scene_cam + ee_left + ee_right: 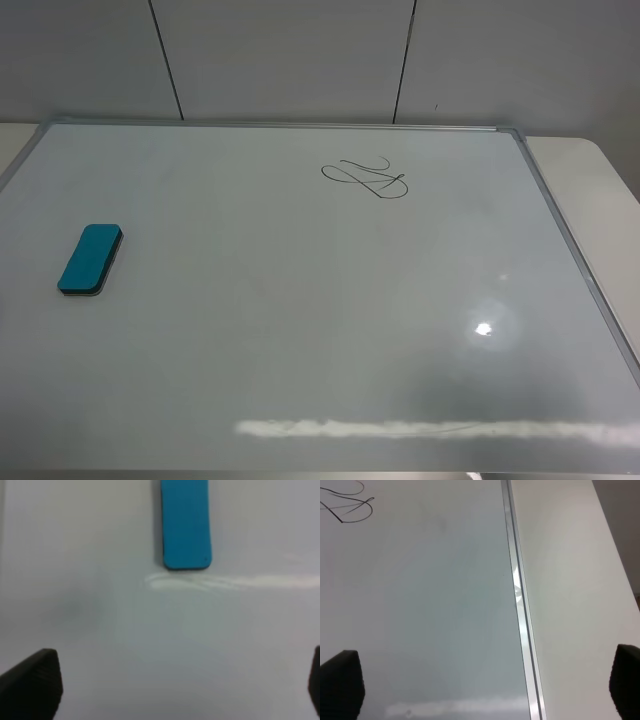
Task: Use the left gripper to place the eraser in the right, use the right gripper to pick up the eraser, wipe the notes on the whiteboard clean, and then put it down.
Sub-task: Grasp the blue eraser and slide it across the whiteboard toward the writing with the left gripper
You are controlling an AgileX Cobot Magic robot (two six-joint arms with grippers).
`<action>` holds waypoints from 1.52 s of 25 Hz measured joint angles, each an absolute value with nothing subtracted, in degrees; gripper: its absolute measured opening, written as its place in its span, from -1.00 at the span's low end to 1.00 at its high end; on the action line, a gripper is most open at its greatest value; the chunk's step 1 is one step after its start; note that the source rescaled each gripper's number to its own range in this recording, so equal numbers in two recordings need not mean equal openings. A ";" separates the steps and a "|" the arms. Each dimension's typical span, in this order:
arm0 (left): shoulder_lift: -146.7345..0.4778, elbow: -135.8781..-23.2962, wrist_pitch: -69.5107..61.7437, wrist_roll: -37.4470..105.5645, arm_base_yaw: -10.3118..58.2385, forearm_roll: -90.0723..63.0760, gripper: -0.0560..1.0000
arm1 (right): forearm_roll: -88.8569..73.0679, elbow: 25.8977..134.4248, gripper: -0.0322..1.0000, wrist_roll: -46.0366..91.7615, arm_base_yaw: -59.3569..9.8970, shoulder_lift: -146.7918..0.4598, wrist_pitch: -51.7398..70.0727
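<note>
The whiteboard's sharp glare (483, 328) tells me its surface is smooth, so I expect the teal eraser (90, 259) to glide along flat as my left gripper drags it.
The teal eraser (90, 259) lies flat on the left side of the whiteboard (300, 330), well apart from the black looping notes (366, 177) near the far middle. Neither arm shows in the high view. In the left wrist view the eraser (186, 524) lies ahead of my left gripper (182, 690), whose black fingertips (35, 682) stand wide apart and open with nothing between them. My right gripper (485, 690) is open too, hanging over the board's right frame (520, 605), with the notes (347, 505) far off at one corner of that view.
The board lies on a cream table (590, 180) whose surface shows beyond the right frame. A grey panelled wall (300, 60) rises behind it. Lamp glare (484, 328) marks the board's right half.
</note>
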State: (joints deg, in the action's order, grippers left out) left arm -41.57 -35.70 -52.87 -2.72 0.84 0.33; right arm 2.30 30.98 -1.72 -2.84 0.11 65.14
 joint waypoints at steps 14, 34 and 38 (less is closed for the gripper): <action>-71.86 -43.16 -44.96 -1.86 0.84 1.33 0.82 | 2.30 30.98 0.94 -1.72 -2.84 0.11 65.13; -91.62 -46.25 -29.68 -1.91 0.84 2.40 -0.88 | 2.30 30.98 0.94 -1.72 -2.84 0.11 65.08; -94.80 -46.25 -26.92 -1.91 0.84 2.40 -0.88 | 2.30 30.98 0.94 -1.72 -2.84 0.11 65.08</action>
State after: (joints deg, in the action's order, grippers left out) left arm -94.80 -46.25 -26.92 -1.91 0.84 2.40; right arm 2.30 30.98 -1.72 -2.84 0.11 65.08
